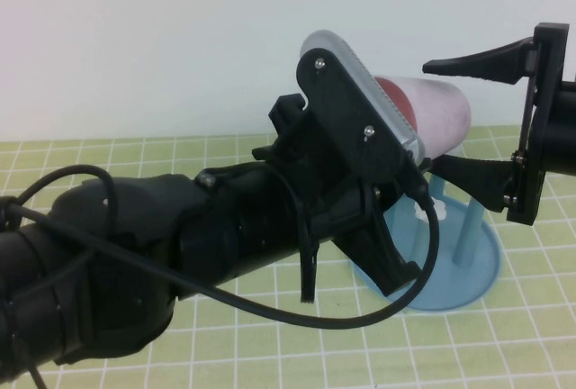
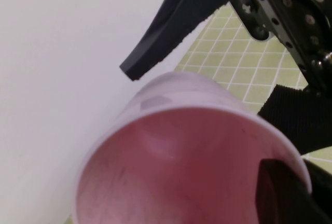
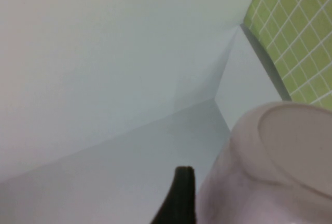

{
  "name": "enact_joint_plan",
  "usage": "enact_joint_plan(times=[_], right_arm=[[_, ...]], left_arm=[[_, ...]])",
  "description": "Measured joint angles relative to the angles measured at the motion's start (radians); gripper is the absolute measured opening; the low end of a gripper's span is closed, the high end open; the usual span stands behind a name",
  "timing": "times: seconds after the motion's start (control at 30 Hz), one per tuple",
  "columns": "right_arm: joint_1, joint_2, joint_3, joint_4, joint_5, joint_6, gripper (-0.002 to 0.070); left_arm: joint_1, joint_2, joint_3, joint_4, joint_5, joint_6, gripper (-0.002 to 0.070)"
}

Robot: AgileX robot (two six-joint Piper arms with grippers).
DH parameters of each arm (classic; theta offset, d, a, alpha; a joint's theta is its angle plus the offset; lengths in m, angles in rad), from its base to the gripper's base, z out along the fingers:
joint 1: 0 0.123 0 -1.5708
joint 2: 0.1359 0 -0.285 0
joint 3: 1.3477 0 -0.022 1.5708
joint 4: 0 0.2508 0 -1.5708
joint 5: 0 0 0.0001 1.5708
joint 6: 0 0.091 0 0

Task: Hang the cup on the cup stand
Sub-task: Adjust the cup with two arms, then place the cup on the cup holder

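A finger of the robot's left gripper blocks the cup's opening point(image 1: 400, 101), which is meant for a peg, so the right gripper should take the closed end point(image 1: 457, 117) and the left gripper should back out.
The pale pink cup point(image 1: 443, 112) hangs on its side in the air above the cup stand point(image 1: 477, 274), its dark pink inside facing my left wrist. My left gripper point(image 1: 407, 150) is shut on the cup's rim, and one finger point(image 2: 280, 187) shows inside the cup point(image 2: 171, 146). My right gripper point(image 1: 432, 116) stands open around the cup's closed end, one finger above it and one below, apart from it. The right wrist view shows the cup's base point(image 3: 282, 151) beside one finger point(image 3: 179, 198). The blue stand is partly hidden behind my left arm.
The green gridded mat point(image 1: 270, 344) covers the table, with a white wall point(image 1: 135, 38) behind it. My left arm and its cable point(image 1: 270, 312) fill the near left. A blue peg point(image 1: 466, 231) and a white cap point(image 1: 423, 213) of the stand show below the cup.
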Motion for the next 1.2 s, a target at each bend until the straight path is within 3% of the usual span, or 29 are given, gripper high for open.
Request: enact_joint_plan(times=[0.13, 0.3, 0.47, 0.6, 0.8, 0.9, 1.07, 1.2], right_arm=[[0.0, 0.0, 0.0, 0.0, 0.004, -0.011, 0.0683], [0.002, 0.0, 0.0, -0.002, 0.002, -0.045, 0.0549], [0.004, 0.0, 0.0, -0.001, -0.002, -0.106, 0.0519], [0.006, 0.0, 0.0, 0.001, -0.004, -0.205, 0.0516], [-0.032, -0.002, 0.0, 0.001, -0.012, -0.308, 0.0515], [-0.084, -0.031, 0.0, 0.001, -0.023, -0.375, 0.0514], [-0.183, -0.109, 0.0, 0.001, -0.052, -0.578, 0.0514], [-0.221, -0.159, -0.002, 0.001, -0.047, -0.894, 0.0514]], left_arm=[[0.0, 0.0, 0.0, 0.0, 0.0, 0.003, 0.0008], [0.0, 0.0, 0.0, 0.0, 0.0, 0.005, 0.001], [0.0, 0.0, 0.0, 0.004, 0.005, -0.017, 0.0025], [0.0, 0.002, 0.002, 0.001, 0.034, -0.07, 0.0093], [0.0, -0.044, 0.003, 0.001, -0.036, -0.13, 0.0283], [0.0, -0.087, 0.009, -0.001, -0.069, -0.167, 0.0313], [0.0, -0.143, 0.078, -0.003, -0.02, -0.173, 0.032], [0.0, -0.15, 0.185, -0.003, -0.011, -0.173, 0.0224]])
